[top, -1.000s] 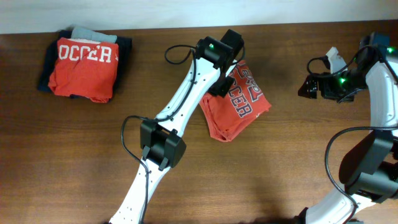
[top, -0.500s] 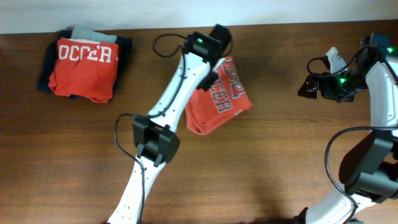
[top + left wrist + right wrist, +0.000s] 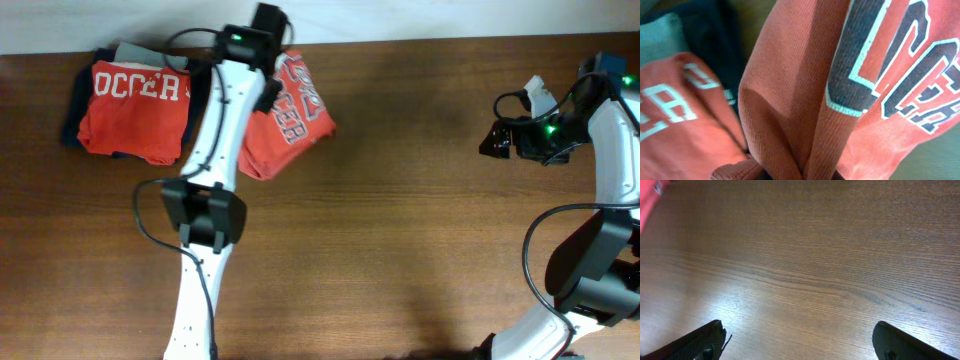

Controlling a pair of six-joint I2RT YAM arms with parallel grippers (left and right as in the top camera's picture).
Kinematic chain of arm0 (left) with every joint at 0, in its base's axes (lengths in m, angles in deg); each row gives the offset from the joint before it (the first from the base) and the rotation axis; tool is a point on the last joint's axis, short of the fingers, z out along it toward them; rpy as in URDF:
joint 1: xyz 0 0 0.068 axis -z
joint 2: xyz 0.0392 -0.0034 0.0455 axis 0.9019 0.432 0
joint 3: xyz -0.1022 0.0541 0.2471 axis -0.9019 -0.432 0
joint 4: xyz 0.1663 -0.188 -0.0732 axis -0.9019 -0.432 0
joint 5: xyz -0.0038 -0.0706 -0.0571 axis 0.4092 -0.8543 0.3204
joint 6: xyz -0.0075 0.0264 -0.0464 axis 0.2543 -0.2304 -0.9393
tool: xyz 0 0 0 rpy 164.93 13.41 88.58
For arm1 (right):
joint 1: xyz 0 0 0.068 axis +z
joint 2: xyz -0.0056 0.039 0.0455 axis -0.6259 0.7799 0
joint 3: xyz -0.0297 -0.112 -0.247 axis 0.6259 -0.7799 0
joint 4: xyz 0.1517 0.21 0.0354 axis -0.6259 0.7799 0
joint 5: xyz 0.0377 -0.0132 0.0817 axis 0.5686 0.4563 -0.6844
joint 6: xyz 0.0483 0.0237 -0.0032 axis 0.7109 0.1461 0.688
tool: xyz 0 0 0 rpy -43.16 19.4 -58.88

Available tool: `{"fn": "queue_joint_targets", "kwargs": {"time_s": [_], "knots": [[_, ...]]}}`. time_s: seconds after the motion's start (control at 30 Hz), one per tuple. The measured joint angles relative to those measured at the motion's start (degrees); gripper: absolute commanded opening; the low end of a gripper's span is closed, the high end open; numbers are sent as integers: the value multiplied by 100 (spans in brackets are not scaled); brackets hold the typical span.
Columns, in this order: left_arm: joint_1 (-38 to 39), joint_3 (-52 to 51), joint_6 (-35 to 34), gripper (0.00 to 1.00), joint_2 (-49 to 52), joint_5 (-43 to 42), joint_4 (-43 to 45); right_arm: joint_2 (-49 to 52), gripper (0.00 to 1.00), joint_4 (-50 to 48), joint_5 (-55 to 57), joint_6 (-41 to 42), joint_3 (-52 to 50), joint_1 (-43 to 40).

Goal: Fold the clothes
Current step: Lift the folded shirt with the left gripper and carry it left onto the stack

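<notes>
I should move my left gripper over the stack [image 3: 137, 108] next, since the folded coral-red shirt [image 3: 287, 122] hangs beside it with the lettering up, and let go once the shirt covers the stack.
A folded coral-red shirt [image 3: 290, 120] with dark, white-edged lettering hangs from my left gripper [image 3: 268, 82] at the back of the table, just right of the stack. In the left wrist view the shirt [image 3: 805, 85] fills the frame, its folds bunched where the jaws meet at the bottom edge; the fingers themselves are hidden by fabric. My right gripper [image 3: 492, 140] is open and empty at the far right. In the right wrist view, the right gripper [image 3: 800, 340] has only bare wood between its fingers.
A stack at the back left holds another folded red lettered shirt [image 3: 135, 110] on navy [image 3: 200, 85] and grey [image 3: 145, 52] garments. They also show in the left wrist view: red shirt [image 3: 675, 115], navy [image 3: 715, 45], grey [image 3: 660, 35]. The table [image 3: 400, 250] is brown wood.
My left gripper has carried the folded red shirt leftward from the table's middle to beside the stack. The right arm has not moved.
</notes>
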Motion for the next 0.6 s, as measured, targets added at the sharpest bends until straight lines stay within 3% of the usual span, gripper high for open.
{"fn": "queue_joint_targets", "kwargs": {"time_s": [0.6], "knots": [[-1478, 0, -2, 0, -531, -332, 334, -2, 99, 0, 0, 0, 0, 0]]}}
